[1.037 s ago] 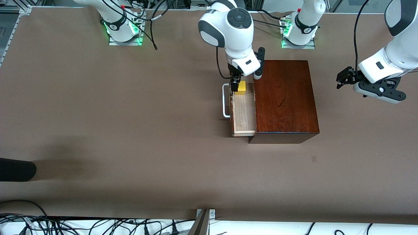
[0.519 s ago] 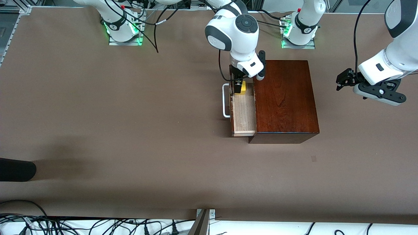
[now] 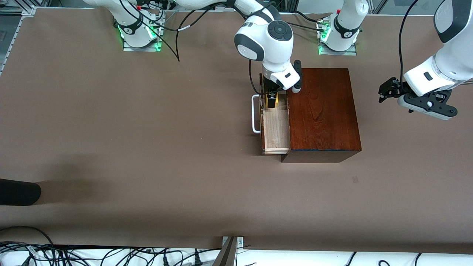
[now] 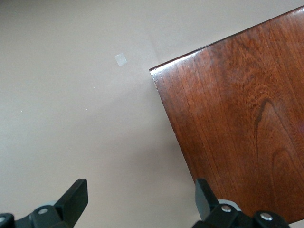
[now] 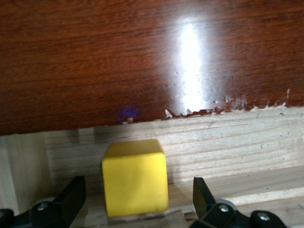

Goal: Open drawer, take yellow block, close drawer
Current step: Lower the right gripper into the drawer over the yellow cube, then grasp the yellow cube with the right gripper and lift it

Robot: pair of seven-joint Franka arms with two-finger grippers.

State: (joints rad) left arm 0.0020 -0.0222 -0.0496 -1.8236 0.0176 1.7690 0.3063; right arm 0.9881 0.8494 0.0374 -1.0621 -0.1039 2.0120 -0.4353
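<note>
The yellow block [image 5: 135,183] will come out freely and leave the drawer still when the robot raises it, because pale wood can be seen on both sides [image 5: 180,190] of it.
The drawer [image 3: 276,129] stands pulled out of the mahogany box [image 3: 321,111], its white handle [image 3: 255,114] toward the right arm's end. My right gripper [image 3: 271,100] is down inside the drawer's end farthest from the front camera, where it hides most of the yellow block [image 3: 275,96]. In the right wrist view the yellow block [image 5: 135,176] rests on the drawer's pale floor [image 5: 237,137] between the open fingers [image 5: 71,197], with a gap on each side. My left gripper [image 3: 386,90] hangs open over the table beside the box, toward the left arm's end, and waits.
A dark rounded object [image 3: 18,192] lies at the table's edge toward the right arm's end, nearer the front camera. A small mark [image 3: 355,179] sits on the mat nearer the camera than the box. Cables [image 3: 111,255] run along the near edge.
My right gripper has come down into the drawer and now straddles the yellow block, hiding most of it in the front view. The left arm has barely shifted.
</note>
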